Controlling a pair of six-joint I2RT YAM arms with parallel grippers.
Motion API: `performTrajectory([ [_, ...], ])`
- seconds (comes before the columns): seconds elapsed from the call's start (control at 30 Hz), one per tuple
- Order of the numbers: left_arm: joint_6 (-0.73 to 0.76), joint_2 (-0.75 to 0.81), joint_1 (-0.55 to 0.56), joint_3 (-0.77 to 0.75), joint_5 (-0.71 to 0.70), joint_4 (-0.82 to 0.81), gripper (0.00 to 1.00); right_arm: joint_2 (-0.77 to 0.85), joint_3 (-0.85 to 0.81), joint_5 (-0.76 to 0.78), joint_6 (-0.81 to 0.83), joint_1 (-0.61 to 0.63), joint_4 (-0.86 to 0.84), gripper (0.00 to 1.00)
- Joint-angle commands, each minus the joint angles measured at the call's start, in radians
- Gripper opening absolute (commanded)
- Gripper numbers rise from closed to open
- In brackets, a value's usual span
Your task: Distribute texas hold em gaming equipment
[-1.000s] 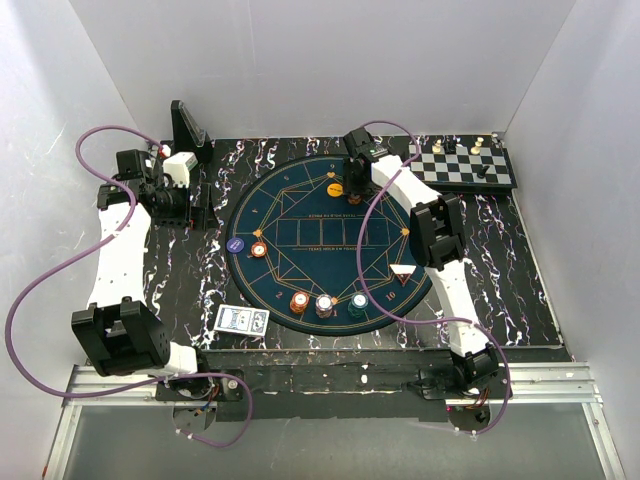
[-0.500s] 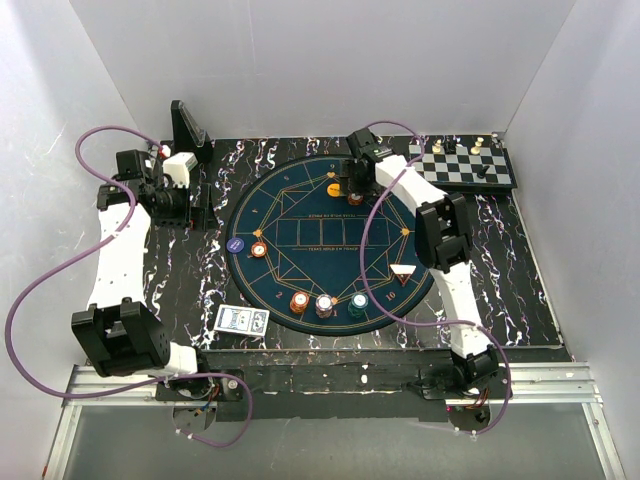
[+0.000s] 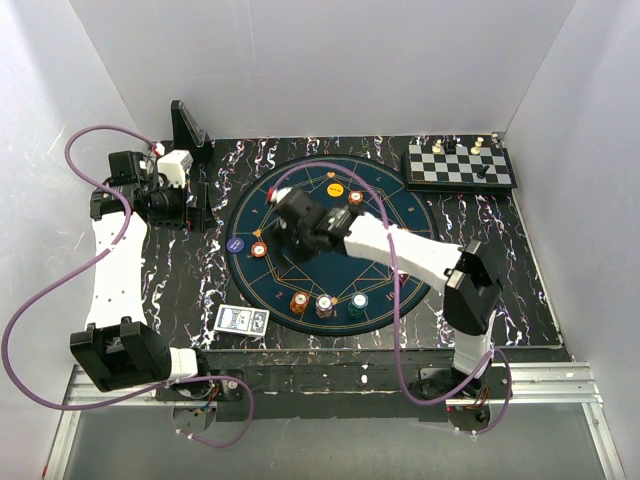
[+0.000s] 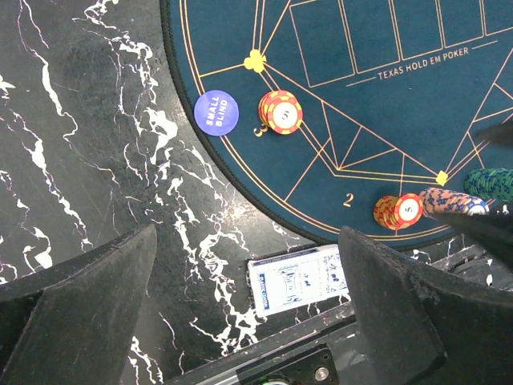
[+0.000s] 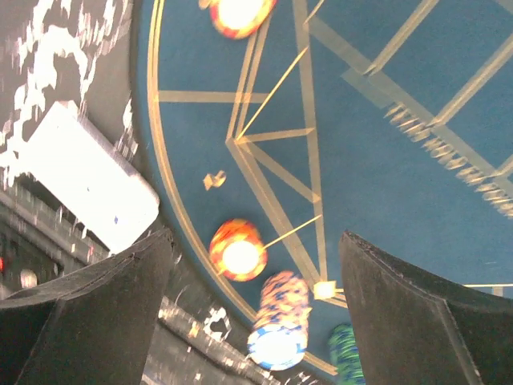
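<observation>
The near orange stack and the blue-and-white-topped stack have a gap [image 3: 312, 303] between them, so my right gripper continues going down until its fingers are on either side of the orange chips [image 3: 299, 301], and then closes.
On the round dark-blue mat [image 3: 385, 225] stand orange [image 3: 299, 300], blue-and-white-topped and teal [image 3: 358, 303] chip stacks along the near edge. An orange chip pile and a flat yellow-orange disc lie at the far side, and another orange stack [image 3: 258, 249] sits beside a blue "small blind" disc [image 3: 234, 243]. The blue-backed card deck [image 3: 241, 319] lies off the mat. My right gripper [image 3: 285, 228] hovers open over the mat's left half, above the orange stack [image 5: 239, 250] and the blue-and-white-topped stack [image 5: 279, 321], empty. My left gripper [image 3: 197, 205] is open, high above the deck [image 4: 300, 278].
A chessboard [image 3: 460, 165] with pieces sits at the back right corner. A black stand [image 3: 186, 128] rises at the back left. The right forearm [image 3: 400, 250] lies across the mat's middle. The marbled black tabletop [image 3: 520, 280] ends at a metal rail in front.
My right gripper opened at the mat's far side, leaving an orange pile there, then swung left and nearer over the mat's left half. The left arm barely moved.
</observation>
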State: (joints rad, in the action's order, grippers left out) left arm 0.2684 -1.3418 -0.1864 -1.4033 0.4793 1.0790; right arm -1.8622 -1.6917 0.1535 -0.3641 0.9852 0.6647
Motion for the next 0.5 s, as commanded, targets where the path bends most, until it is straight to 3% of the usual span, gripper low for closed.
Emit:
performTrajectory([
  [0.0,-0.014,0.043,-0.002,-0.029,0.002,0.015,0.98,-0.028,0.075,-0.101,-0.004,0.05,-0.01,0.91],
  [0.13,-0.014,0.05,-0.004,-0.028,-0.002,0.024,0.98,-0.095,0.027,-0.1,0.011,0.096,0.062,0.91],
  [0.47,-0.008,0.052,-0.005,-0.031,-0.01,0.022,0.98,-0.135,0.081,-0.118,0.027,0.118,0.016,0.93],
])
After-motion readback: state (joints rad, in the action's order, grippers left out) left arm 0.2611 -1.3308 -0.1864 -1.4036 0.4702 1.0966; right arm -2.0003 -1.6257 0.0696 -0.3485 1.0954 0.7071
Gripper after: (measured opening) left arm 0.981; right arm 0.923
